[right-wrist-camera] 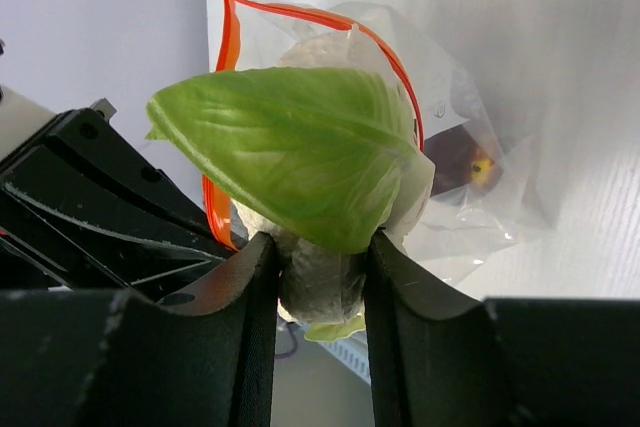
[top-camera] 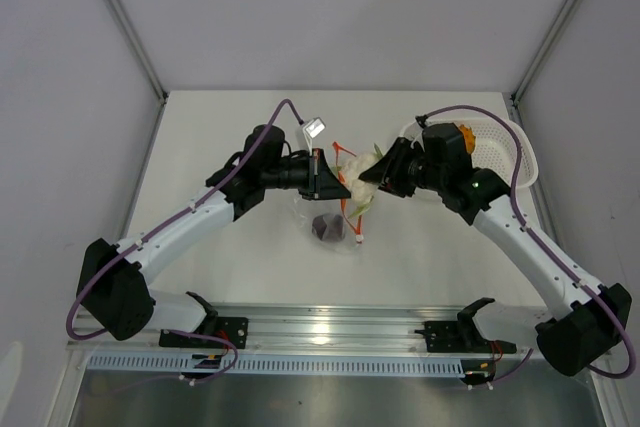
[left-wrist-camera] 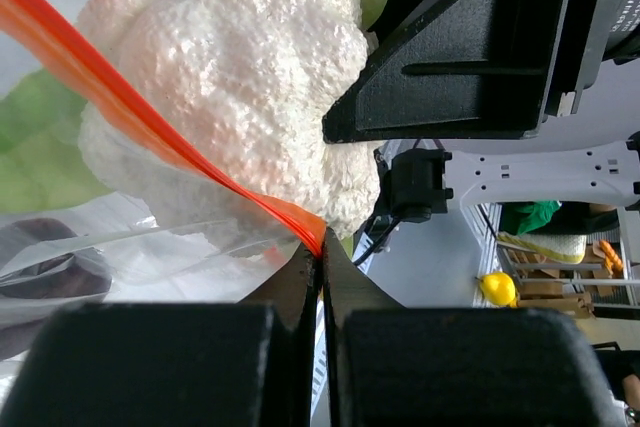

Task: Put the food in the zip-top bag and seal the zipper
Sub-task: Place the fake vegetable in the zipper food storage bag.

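Note:
I can see the vegetable's head [top-camera: 359, 179] bulging across the zipper at the bag's opening, so I should move it toward the opening's near end [top-camera: 358, 227] with my right gripper before I lower it inside.
My right gripper [top-camera: 368, 175] [right-wrist-camera: 320, 257] is shut on the white and pale-green vegetable piece [top-camera: 358, 165] [right-wrist-camera: 290, 147], gripping its stem. The piece sits at the open mouth of the clear zip-top bag [top-camera: 338, 230] [right-wrist-camera: 480, 217]. My left gripper [top-camera: 335, 187] [left-wrist-camera: 322, 252] is shut on the red-orange zipper [left-wrist-camera: 130, 107] [right-wrist-camera: 225, 47] and holds that edge of the mouth up. The bumpy white head of the vegetable [left-wrist-camera: 230, 77] fills the left wrist view, just behind the strip. A dark red-purple round fruit [top-camera: 326, 228] [right-wrist-camera: 465, 162] lies inside the bag on the table.
A white perforated basket [top-camera: 500, 152] stands at the back right behind my right wrist, with an orange piece [top-camera: 464, 135] showing at its far side. The two grippers meet almost tip to tip above the middle of the table. Grey walls close in the back and sides.

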